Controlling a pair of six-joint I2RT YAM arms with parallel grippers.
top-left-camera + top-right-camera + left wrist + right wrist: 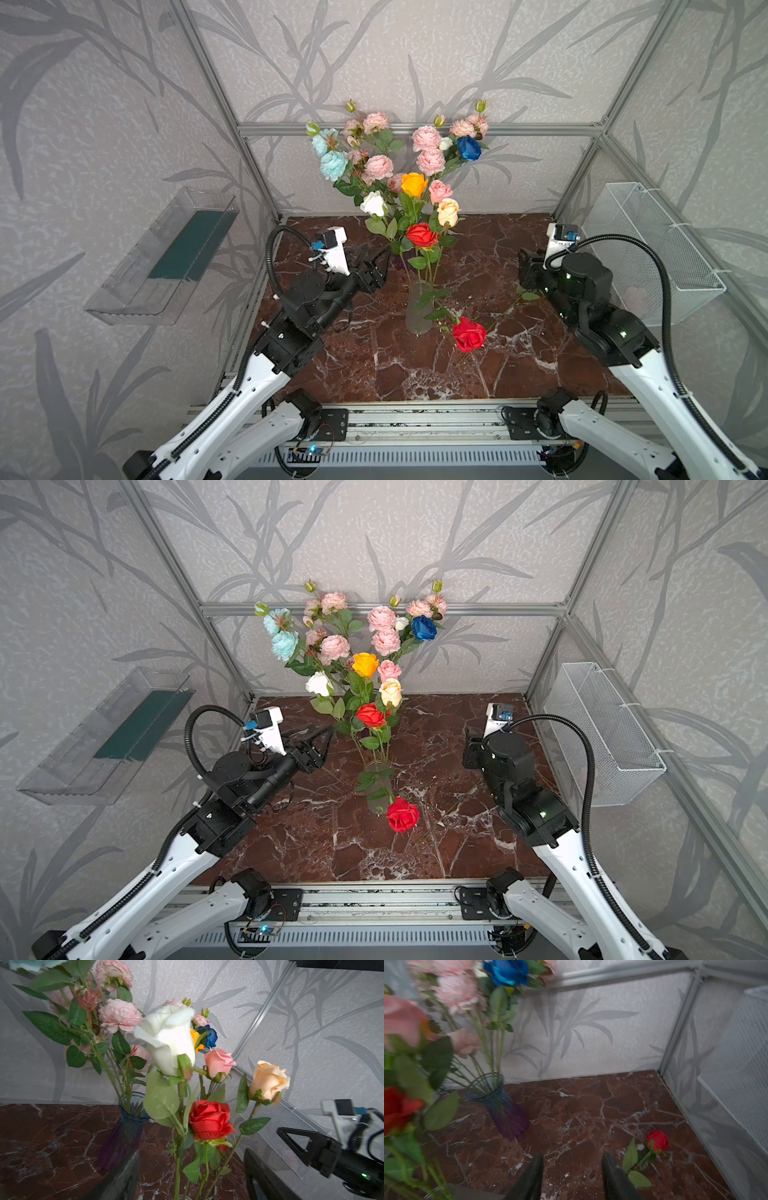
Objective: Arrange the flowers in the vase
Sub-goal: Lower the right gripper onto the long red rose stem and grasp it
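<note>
My open right gripper should keep going down and close on the stem (508, 304) just under the leaves, because the small red rose (658, 1142) lies clear of both vases.
A clear vase (417, 316) at mid-table holds white, orange, pink, cream and red roses (422, 235). One more red rose (469, 334) leans out of it toward the front right. Behind stands a blue-purple vase (506, 1113) full of frilly pink, turquoise and blue flowers (376, 166). A small red rose (658, 1140) lies on the table, its stem running under one finger of my right gripper (572, 1155), which is open and empty high above the marble. My left gripper (379, 251) is open, left of the clear vase's stems, holding nothing.
A clear plastic bin (166, 257) hangs on the left wall. A white mesh basket (652, 249) hangs on the right wall, close behind the right arm. Aluminium frame posts bound the brown marble table (415, 374) at the back corners.
</note>
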